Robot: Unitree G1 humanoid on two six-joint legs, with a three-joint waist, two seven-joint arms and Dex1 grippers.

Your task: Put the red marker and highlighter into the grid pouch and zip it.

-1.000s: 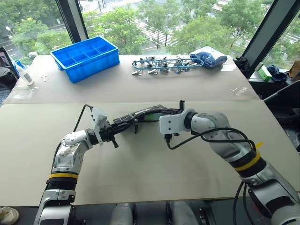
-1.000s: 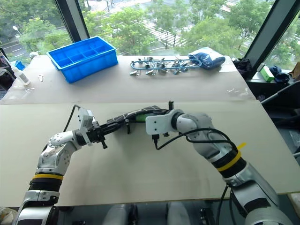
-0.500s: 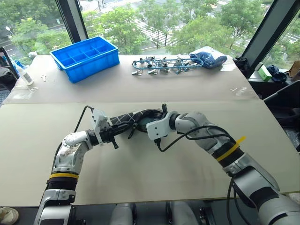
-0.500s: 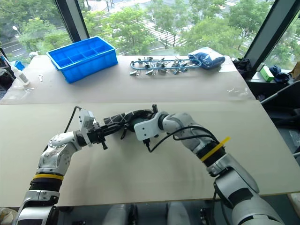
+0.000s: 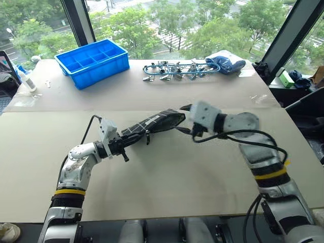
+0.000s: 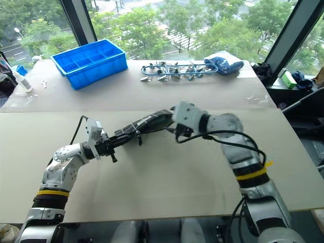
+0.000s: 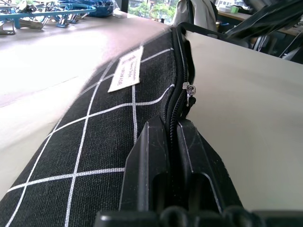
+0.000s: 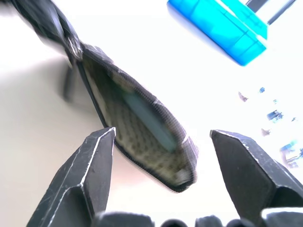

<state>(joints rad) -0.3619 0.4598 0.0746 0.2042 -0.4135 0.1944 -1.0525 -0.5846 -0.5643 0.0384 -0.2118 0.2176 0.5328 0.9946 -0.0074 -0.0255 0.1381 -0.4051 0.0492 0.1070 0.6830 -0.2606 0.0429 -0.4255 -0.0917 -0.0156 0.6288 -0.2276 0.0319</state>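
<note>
The gaping edges meet at the zipper pull, so I expect the grid pouch's opening to close to its far end when I draw that pull across.
The grid pouch, black with white lines, is held up off the table, slanting up to the right. My left gripper is shut on its left end, pinching the zipper edge just behind the zipper pull. The pouch's right end gapes open. A pale blue-green barrel, the highlighter, lies inside. The red marker is hidden. My right gripper hovers just off the open end, open, with nothing between its fingers.
A blue divided bin stands at the back left. A blue rack of metal clips and a blue cloth lie at the back centre. A small bottle stands at the far left edge.
My right gripper has drawn back out of the pouch's mouth to the right and up, rolling and opening wider. The pouch's right end has straightened. The left gripper has kept still.
</note>
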